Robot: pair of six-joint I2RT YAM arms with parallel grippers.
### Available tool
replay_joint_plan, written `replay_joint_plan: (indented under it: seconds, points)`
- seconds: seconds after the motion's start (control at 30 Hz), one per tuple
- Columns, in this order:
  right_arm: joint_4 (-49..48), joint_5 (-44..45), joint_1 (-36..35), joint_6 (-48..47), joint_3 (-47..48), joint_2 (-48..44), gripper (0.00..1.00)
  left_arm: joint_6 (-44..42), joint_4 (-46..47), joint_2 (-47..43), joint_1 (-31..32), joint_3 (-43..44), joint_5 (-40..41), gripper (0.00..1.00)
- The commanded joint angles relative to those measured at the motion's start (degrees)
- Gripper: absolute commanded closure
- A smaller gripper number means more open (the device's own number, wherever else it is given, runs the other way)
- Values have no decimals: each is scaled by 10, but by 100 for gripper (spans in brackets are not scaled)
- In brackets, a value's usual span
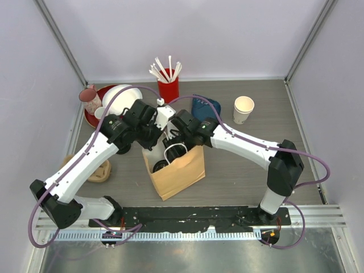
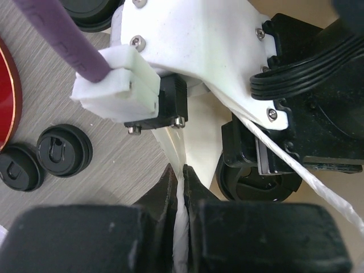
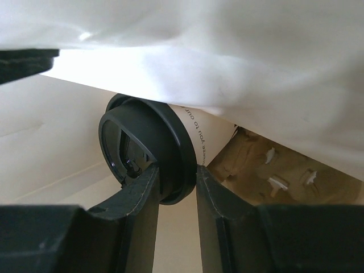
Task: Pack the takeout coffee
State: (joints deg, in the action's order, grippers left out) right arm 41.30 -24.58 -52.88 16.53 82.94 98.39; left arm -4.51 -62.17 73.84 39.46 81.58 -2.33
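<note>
My right gripper is holding the lid, and the takeout coffee (image 3: pixel 200 132) lies tilted in the bag. Next, my right gripper lets go of the lid and backs out while my left gripper tips the bag (image 1: pixel 181 177).
A takeout coffee (image 3: pixel 149 152), a cream paper cup with a black lid, lies tilted inside the brown paper bag (image 1: pixel 181 170). My right gripper (image 3: pixel 176 173) is shut on that lid's rim, with one finger on each side. Seen from above, the right gripper (image 1: pixel 177 139) reaches down into the bag's mouth. My left gripper (image 2: pixel 183 170) is shut on the bag's thin white upper edge, at the bag's left side (image 1: pixel 152 139). The same black lid (image 2: pixel 259 185) shows under the right gripper in the left wrist view.
Two loose black lids (image 2: pixel 63 149) (image 2: pixel 17 166) lie on the table by a red plate (image 1: pixel 98 111). A pink mug (image 1: pixel 89 98), a red straw holder (image 1: pixel 168 88), a blue object (image 1: pixel 205 106) and a lidless paper cup (image 1: pixel 243 109) stand behind. A cardboard carrier (image 1: pixel 98 170) lies at left.
</note>
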Motion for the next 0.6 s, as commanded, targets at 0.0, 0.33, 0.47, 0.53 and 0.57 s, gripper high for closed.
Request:
replay_joint_plan:
  seconds: [0.0, 0.33, 0.47, 0.53, 0.57]
  points:
    - [121, 25, -12, 3, 13, 30, 99, -48, 18, -30, 76, 24, -14, 100]
    - [65, 19, -20, 20, -44, 48, 99, -31, 43, -34, 76, 13, 9, 100]
    - [60, 51, -20, 24, -57, 60, 99, -38, 54, -41, 76, 2, 15, 100]
    - [55, 49, -20, 26, -58, 60, 99, -40, 60, -48, 76, -5, 10, 100]
    - [54, 47, -20, 30, -52, 59, 99, -41, 60, -48, 76, -12, 9, 100]
